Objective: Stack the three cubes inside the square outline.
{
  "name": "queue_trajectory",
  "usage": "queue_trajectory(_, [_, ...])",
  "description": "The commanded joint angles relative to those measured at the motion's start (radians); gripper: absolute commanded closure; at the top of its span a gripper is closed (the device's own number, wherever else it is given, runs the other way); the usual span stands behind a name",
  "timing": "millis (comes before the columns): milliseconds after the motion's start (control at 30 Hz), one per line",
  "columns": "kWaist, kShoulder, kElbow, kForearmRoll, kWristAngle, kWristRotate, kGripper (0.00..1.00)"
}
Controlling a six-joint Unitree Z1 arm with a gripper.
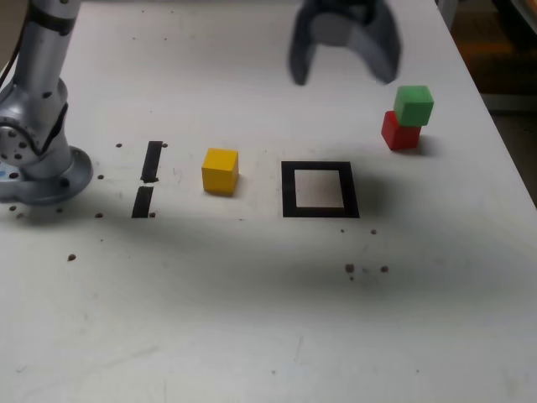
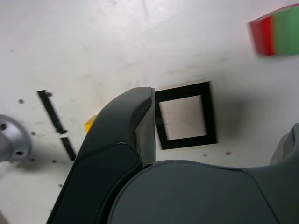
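Observation:
The green cube [image 1: 414, 106] sits offset past the red cube's edge [image 1: 419, 128], so I expect the green cube to come off alone when I lift it.
The green cube [image 1: 414, 105] rests on the red cube [image 1: 400, 133] at the exterior view's right, outside the square outline [image 1: 319, 166]. Only bare table lies inside the black tape frame. The yellow cube [image 1: 220, 170] stands alone to the left of the outline in that view. My gripper [image 1: 342, 74] hangs blurred above the table behind the outline, open and holding nothing. In the wrist view the gripper [image 2: 219, 112] spreads wide over the outline [image 2: 184, 91]. The red cube [image 2: 261, 35] and green cube [image 2: 287, 30] show at the picture's edge. A sliver of the yellow cube [image 2: 89, 125] peeks past one finger [image 2: 140, 130].
The arm's silver base [image 1: 33, 159] stands at the exterior view's left. Two short black tape strips [image 1: 151, 159] lie between it and the yellow cube. Dark specks [image 1: 361, 269] dot the white table. The table's right edge [image 1: 495, 126] runs close to the stacked cubes.

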Motion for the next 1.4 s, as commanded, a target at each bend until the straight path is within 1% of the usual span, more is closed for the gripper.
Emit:
queue_trajectory(0, [0.013, 0.017, -0.276, 0.007, 0.0, 0.0, 0.04])
queue_trajectory(133, [0.032, 0.052, -0.303, 0.004, 0.003, 0.007, 0.04])
queue_trajectory(233, [0.05, 0.091, -0.335, 0.005, -0.011, 0.018, 0.04])
queue_trajectory(433, [0.088, 0.166, -0.369, 0.014, -0.054, 0.03, 0.05])
queue_trajectory(700, [0.129, 0.23, -0.328, 0.031, -0.079, 0.037, 0.06])
queue_trajectory(800, [0.132, 0.271, -0.358, 0.031, -0.09, 0.042, 0.06])
queue_trajectory(933, [0.135, 0.311, -0.393, 0.03, -0.09, 0.048, 0.07])
queue_trajectory(1167, [0.139, 0.359, -0.429, 0.029, -0.081, 0.051, 0.16])
queue_trajectory(1367, [0.145, 0.378, -0.42, 0.032, -0.091, 0.052, 0.25])
